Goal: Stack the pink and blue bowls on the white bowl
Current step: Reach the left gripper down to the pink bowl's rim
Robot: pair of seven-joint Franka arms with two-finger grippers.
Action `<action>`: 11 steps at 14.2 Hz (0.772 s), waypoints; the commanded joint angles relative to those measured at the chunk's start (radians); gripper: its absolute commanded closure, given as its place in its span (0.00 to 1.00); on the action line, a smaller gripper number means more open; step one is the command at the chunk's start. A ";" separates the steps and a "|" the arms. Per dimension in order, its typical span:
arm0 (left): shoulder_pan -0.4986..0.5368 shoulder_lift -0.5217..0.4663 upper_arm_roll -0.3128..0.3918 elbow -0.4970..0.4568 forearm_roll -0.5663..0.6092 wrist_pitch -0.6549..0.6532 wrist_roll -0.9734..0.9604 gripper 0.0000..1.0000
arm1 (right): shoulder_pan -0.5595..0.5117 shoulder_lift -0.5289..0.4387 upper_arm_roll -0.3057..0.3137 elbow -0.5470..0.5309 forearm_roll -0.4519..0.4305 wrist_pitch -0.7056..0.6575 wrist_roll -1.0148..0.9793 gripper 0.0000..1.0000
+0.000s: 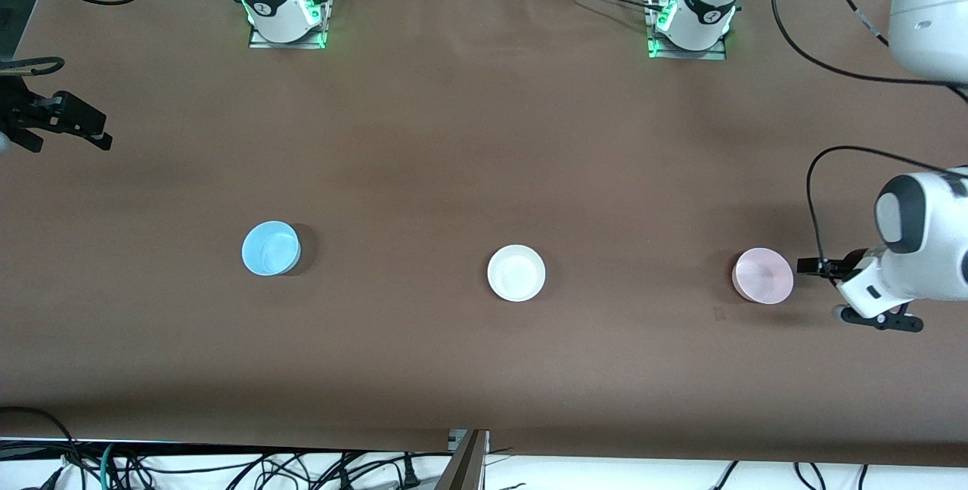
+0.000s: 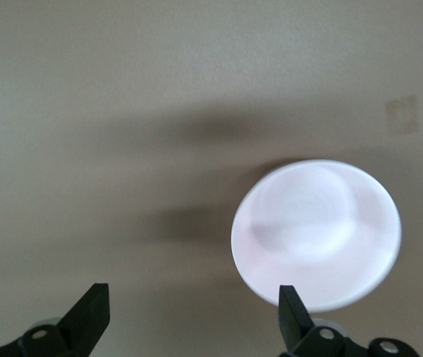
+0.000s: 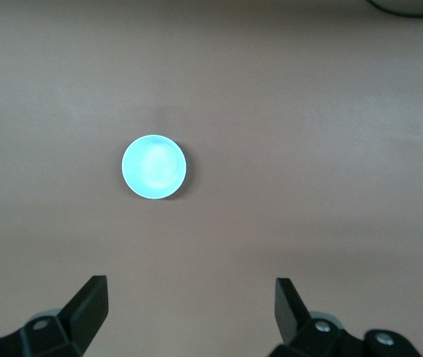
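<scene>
My gripper will lower the pink bowl [image 1: 763, 276], and the pink bowl will nest deep inside the white bowl, because it narrows from a wide rim to a narrower bottom [image 2: 308, 213].
The white bowl [image 1: 516, 272] sits mid-table. The light blue bowl [image 1: 271, 248] sits toward the right arm's end, the pale pink bowl [image 1: 762, 275] toward the left arm's end. My left gripper [image 1: 820, 268] is open and empty, low over the table just beside the pink bowl. In the left wrist view the pink bowl [image 2: 317, 232] fills the area near one fingertip [image 2: 293, 316] of the left gripper [image 2: 193, 297]. My right gripper [image 1: 66, 134] is open and empty, high over the right arm's end of the table. Its wrist view shows the right gripper [image 3: 191, 288] and the blue bowl [image 3: 154, 166] small below.
The brown table cover [image 1: 484, 134] bears only the three bowls, spaced in a row. The arm bases [image 1: 283, 13] stand along the edge farthest from the front camera. Cables hang past the table's near edge [image 1: 302, 467].
</scene>
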 commanded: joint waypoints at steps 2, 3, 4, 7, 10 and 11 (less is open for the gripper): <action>0.002 0.069 -0.003 0.013 0.013 0.089 0.017 0.00 | 0.002 0.001 0.003 0.010 -0.012 -0.003 0.011 0.01; 0.003 0.086 -0.004 0.012 0.013 0.111 0.019 0.02 | 0.002 0.001 0.003 0.010 -0.012 -0.003 0.011 0.01; 0.005 0.094 -0.006 0.007 0.013 0.113 0.019 0.27 | 0.002 0.001 0.003 0.010 -0.012 -0.003 0.011 0.01; 0.005 0.092 -0.009 -0.019 0.011 0.108 0.031 1.00 | 0.002 0.001 0.003 0.010 -0.012 -0.003 0.012 0.01; 0.006 0.091 -0.009 -0.019 -0.003 0.108 0.032 1.00 | 0.002 0.001 0.001 0.010 -0.011 -0.003 0.011 0.01; 0.006 0.091 -0.009 -0.019 -0.003 0.106 0.032 1.00 | 0.002 0.001 0.003 0.010 -0.011 -0.004 0.011 0.01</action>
